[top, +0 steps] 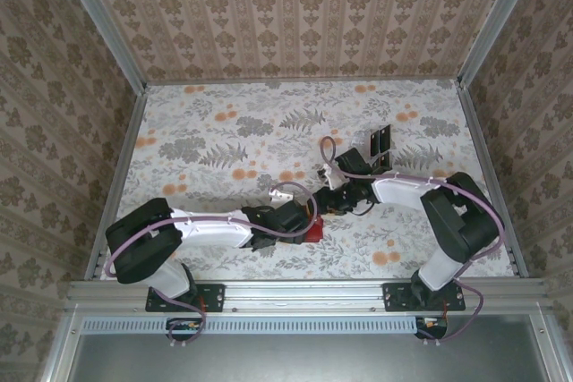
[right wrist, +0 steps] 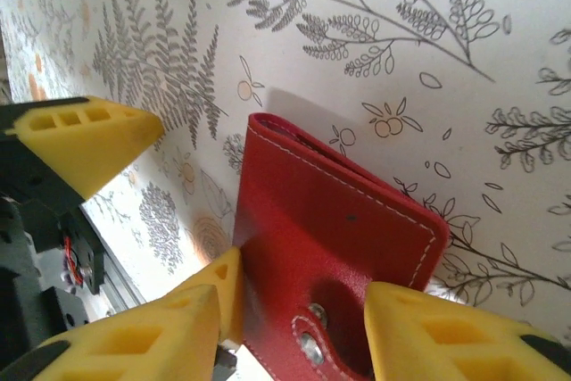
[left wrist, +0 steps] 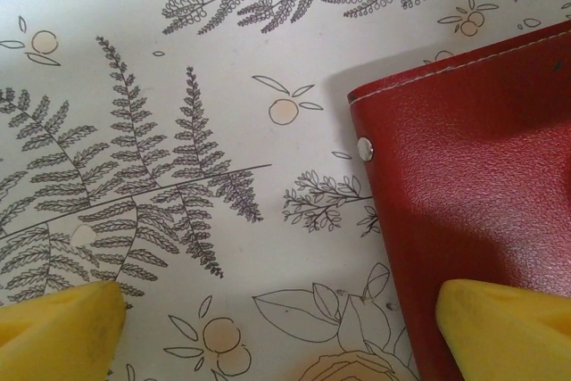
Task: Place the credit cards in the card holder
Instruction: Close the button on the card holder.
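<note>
I see the loose strap over the card holder's cover [right wrist: 318, 314] by its stud, so my left gripper should withdraw and my right gripper press the strap [right wrist: 328, 350] down onto the stud.
The card holder [right wrist: 330, 220] is a flat red case with white stitching and metal snaps, lying closed on the patterned table. In the top view the card holder [top: 315, 232] sits at mid-table where both arms meet. My right gripper [right wrist: 294, 296] stands open, its yellow fingers either side of the holder's snap end. My left gripper [left wrist: 278, 296] is wide open. One of its fingertips [left wrist: 500, 327] rests over the card holder [left wrist: 464, 194] and the other lies on bare cloth. The left gripper [top: 307, 219] and right gripper [top: 329, 205] nearly touch. The credit cards are out of view.
A clear rack with black panels [top: 380, 142] stands just behind the right arm. The floral tablecloth [top: 224, 131] spreads out to the left and back. Patterned walls close off three sides, and a metal rail [top: 304, 291] runs along the near edge.
</note>
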`<action>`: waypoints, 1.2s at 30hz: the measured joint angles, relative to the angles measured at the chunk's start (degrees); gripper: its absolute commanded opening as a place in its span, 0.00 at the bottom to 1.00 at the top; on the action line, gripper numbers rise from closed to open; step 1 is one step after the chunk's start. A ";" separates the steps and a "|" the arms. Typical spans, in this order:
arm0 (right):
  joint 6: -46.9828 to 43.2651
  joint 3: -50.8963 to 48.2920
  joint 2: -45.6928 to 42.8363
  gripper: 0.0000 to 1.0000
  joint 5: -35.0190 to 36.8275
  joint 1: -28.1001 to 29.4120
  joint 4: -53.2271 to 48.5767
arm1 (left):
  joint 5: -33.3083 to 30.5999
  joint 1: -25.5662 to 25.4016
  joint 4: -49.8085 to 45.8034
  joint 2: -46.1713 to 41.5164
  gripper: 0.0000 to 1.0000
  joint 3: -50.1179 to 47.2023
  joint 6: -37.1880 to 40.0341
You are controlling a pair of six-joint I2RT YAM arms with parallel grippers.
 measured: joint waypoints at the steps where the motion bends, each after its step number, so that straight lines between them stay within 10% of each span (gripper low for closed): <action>1: 0.13 0.11 -1.16 0.54 0.70 0.00 -0.55 | 0.00 -0.02 0.00 0.00 1.00 0.00 0.00; 18: 12.44 4.07 -15.98 0.55 31.98 10.84 -19.43 | -1.57 7.39 -3.28 -7.54 1.00 2.21 1.16; 36: 18.40 22.16 5.31 0.51 50.34 24.41 -35.67 | 2.10 23.80 -1.90 -12.15 1.00 1.22 7.39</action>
